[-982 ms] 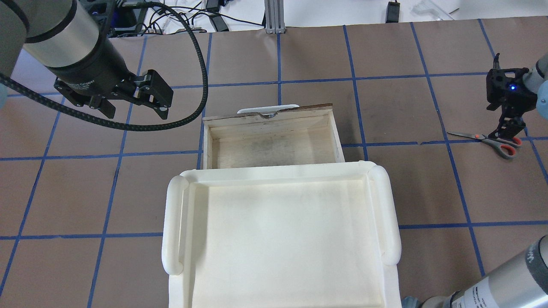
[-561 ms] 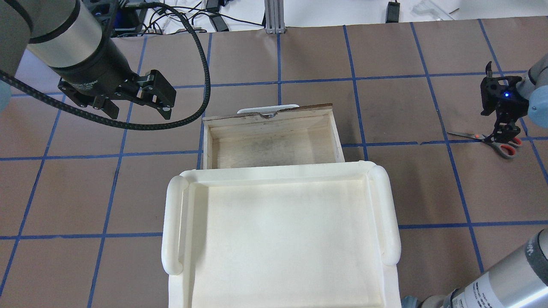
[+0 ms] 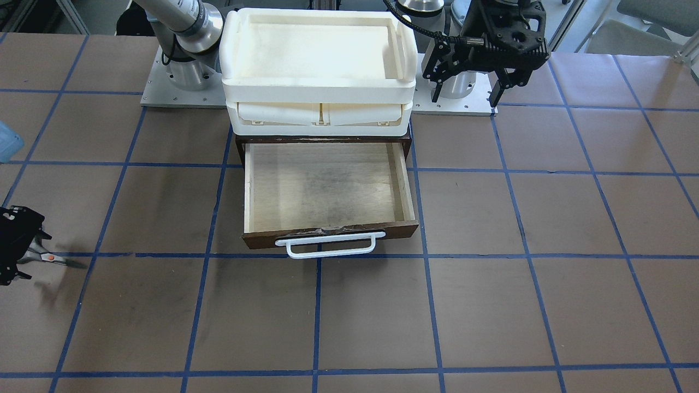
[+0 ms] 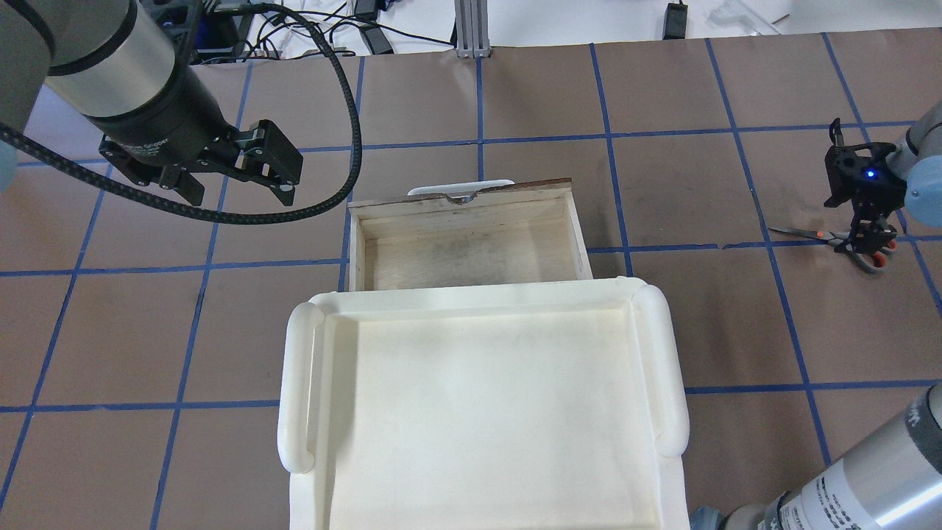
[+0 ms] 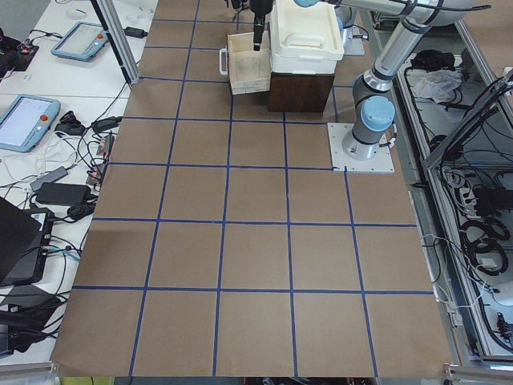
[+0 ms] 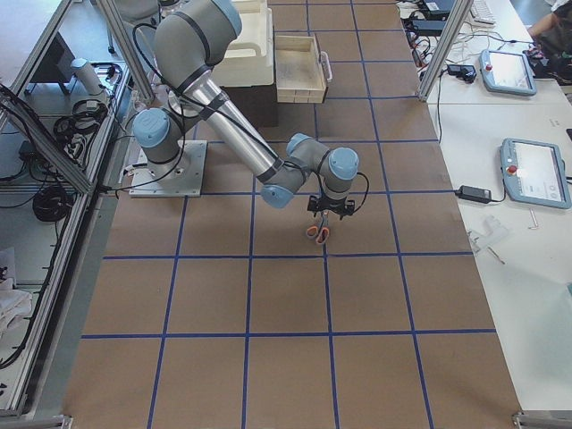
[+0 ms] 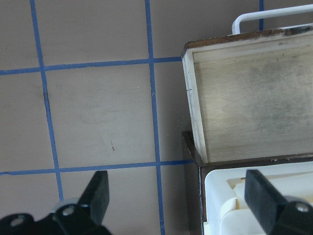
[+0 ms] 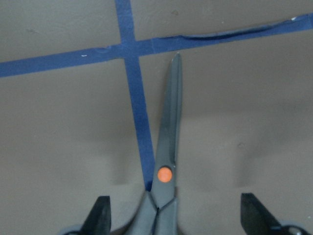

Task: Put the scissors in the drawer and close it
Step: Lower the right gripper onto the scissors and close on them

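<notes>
My gripper will lift the scissors [image 3: 53,258], and they will stay shut and level, because the blades [image 8: 171,110] lie closed together and both handle stems are between my fingers.
The scissors [image 4: 839,238] lie flat on the table at its right end, blades pointing toward the drawer. They also show in the right wrist view [image 8: 168,147] and the front view [image 3: 53,258]. My right gripper [image 8: 178,218] is open and low over them, one finger on each side near the orange pivot dot and handles [image 4: 877,258]. The drawer [image 4: 357,243] is pulled open and holds nothing, its white bar handle [image 3: 327,248] facing away from me. My left gripper [image 4: 235,193] is open and empty, hovering left of the drawer.
The cream plastic tray unit [image 4: 294,383] sits on top of the dark cabinet, over the back of the drawer [image 3: 248,191]. Blue tape lines grid the brown table. Cables and tablets lie beyond the table's edges.
My right gripper has come down lower onto the scissors, so that its fingers now straddle them. My left gripper has shifted only slightly.
</notes>
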You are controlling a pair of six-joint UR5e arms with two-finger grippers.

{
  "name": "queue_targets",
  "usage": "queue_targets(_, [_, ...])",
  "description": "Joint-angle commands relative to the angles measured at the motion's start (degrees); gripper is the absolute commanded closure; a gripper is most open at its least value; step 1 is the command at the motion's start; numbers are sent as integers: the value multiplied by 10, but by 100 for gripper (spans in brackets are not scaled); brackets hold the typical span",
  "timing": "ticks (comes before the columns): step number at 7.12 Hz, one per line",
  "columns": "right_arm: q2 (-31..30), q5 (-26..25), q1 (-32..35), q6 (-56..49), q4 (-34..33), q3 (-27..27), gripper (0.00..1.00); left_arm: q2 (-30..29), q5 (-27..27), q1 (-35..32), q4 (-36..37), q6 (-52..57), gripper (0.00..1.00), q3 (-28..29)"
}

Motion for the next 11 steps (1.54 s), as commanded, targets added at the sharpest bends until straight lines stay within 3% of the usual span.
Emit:
queue_targets(1, [7,0,-7,5,-3,2,1,2,3,-1,-1,1,0,0])
queue_targets(3, [9,0,-7,5,1,3,15,3,1,0,-3,-1,0,0])
queue_targets(4, [10,1,-7,6,-1,6,61,2,1,0,-3,-1,0,0])
queue_targets(5, [8,-8,-7,9,-15,3,100,2,3,-1,-4,0,0,0])
queue_targets(9, [7,-3,-7,13,-8,6,100,5,-1,4,-2,5,0,0])
queue_targets(11, [-11,9,-6,89,30,2,100,8,2,4,-8,7,0,0])
